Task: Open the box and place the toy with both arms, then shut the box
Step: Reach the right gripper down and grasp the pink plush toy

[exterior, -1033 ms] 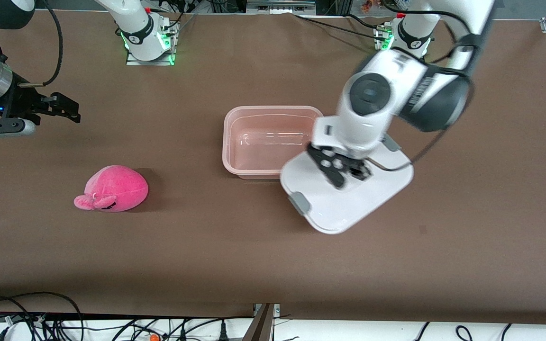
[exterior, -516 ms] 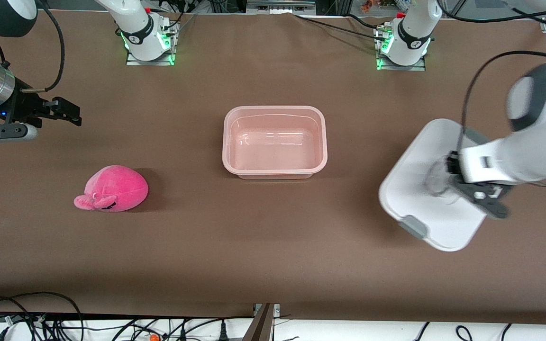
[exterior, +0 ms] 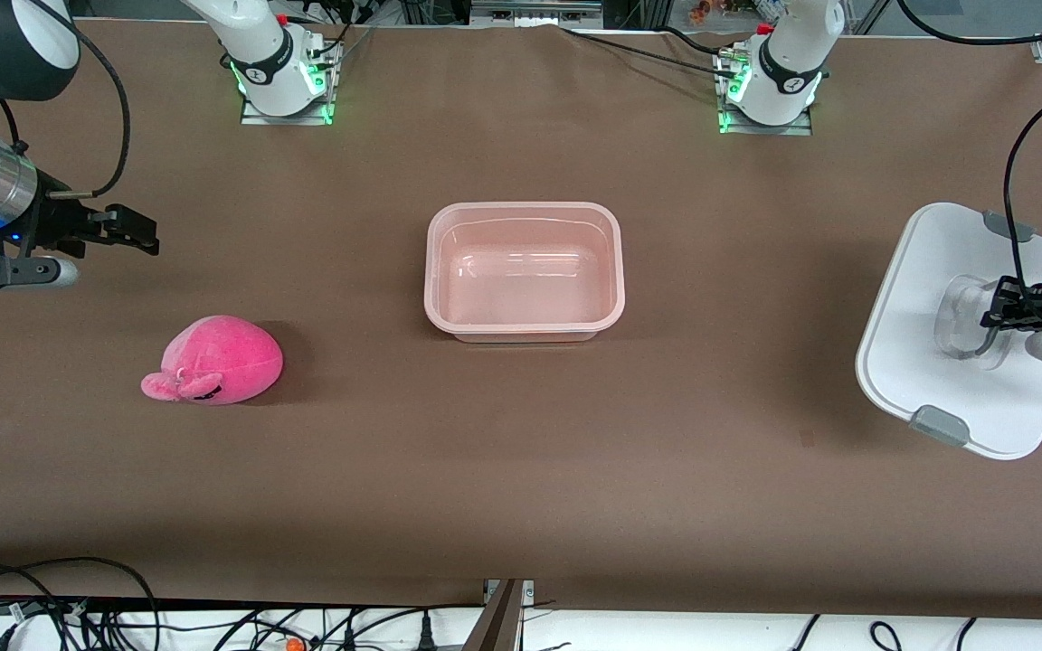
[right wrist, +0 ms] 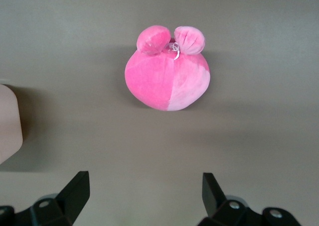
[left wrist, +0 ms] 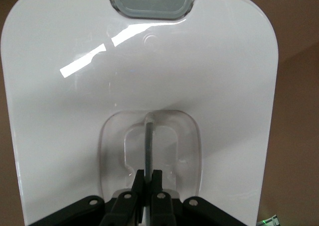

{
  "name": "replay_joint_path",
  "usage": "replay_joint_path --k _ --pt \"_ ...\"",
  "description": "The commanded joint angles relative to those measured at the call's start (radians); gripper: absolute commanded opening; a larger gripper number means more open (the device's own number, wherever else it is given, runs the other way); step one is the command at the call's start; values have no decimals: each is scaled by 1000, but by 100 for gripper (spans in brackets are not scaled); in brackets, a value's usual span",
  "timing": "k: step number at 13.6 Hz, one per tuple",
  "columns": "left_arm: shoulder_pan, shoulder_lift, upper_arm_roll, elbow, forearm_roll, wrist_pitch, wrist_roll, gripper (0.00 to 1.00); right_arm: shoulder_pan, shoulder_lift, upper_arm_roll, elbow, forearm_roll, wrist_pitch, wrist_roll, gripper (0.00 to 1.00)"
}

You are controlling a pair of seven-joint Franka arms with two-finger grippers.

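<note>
My gripper is going to grip the hot-pink toy, whose plush lobes meet at a white thread, so its round body will then bunch into a narrow fold.
The box, a pale pink tub, stands open and empty at the middle of the table; one corner of the box shows in the right wrist view. Its white lid hangs over the left arm's end of the table. My left gripper is shut on the lid's clear handle, with the lid filling the left wrist view and the gripper pinching the handle's bar. The hot-pink toy lies toward the right arm's end. My right gripper hovers open near the toy, fingers spread, holding nothing.
Both arm bases stand along the table's edge farthest from the front camera. Cables hang below the table's nearest edge. Brown tabletop lies between toy, box and lid.
My left arm swung the lid from beside the box out to the left arm's end of the table. The right gripper shifted only slightly. Toy and box stayed put.
</note>
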Motion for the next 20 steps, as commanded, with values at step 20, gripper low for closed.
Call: replay_joint_path --k 20 --pt "34 -11 -18 -19 1 -25 70 0 -66 279 3 -289 63 645 -118 82"
